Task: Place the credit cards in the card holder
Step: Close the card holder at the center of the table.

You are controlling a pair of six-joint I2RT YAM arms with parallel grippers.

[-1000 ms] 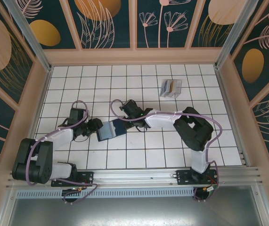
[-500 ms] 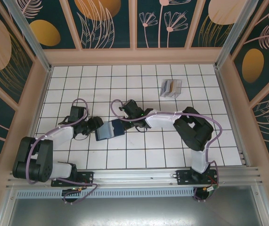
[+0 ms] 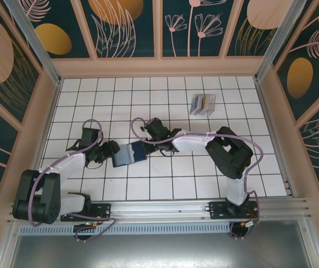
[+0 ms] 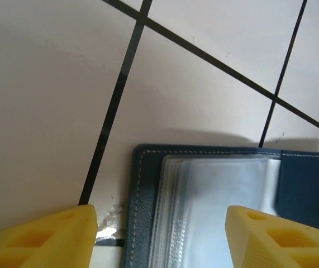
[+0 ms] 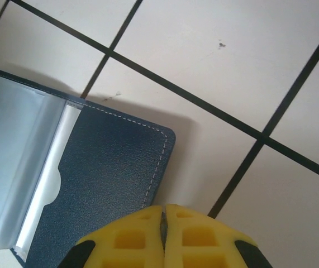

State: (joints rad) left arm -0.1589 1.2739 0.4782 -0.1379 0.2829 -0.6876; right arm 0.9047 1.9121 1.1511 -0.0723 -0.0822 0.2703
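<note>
My right gripper needs to stay at the outer edge of the navy flap [image 3: 139,151] while my left gripper folds the opposite stitched edge [image 3: 114,161] across, because the card holder still lies open.
The card holder [image 3: 128,153] lies open on the tiles, navy leather with clear sleeves [image 4: 215,206] inside. My left gripper [image 3: 110,151] is open at its left end; in the left wrist view the gripper [image 4: 159,226] has its yellow fingers [image 4: 53,240] either side of the holder's stitched edge [image 4: 139,223]. My right gripper [image 3: 148,146] is shut at the right end, and in the right wrist view the gripper [image 5: 163,211] sits over the edge of the navy flap [image 5: 109,178]. Whether it touches the flap I cannot tell. The credit cards [image 3: 203,103], grey and tan-orange, stand in a rack at the back right.
The clear plastic rack [image 3: 196,109] holding the cards sits on the white tiled table [image 3: 176,178], well behind the right arm. Wooden walls and metal posts ring the table. Purple cables loop over both arms.
The card holder and my left gripper have shifted slightly to the left. The left arm's elbow has swung left with them.
</note>
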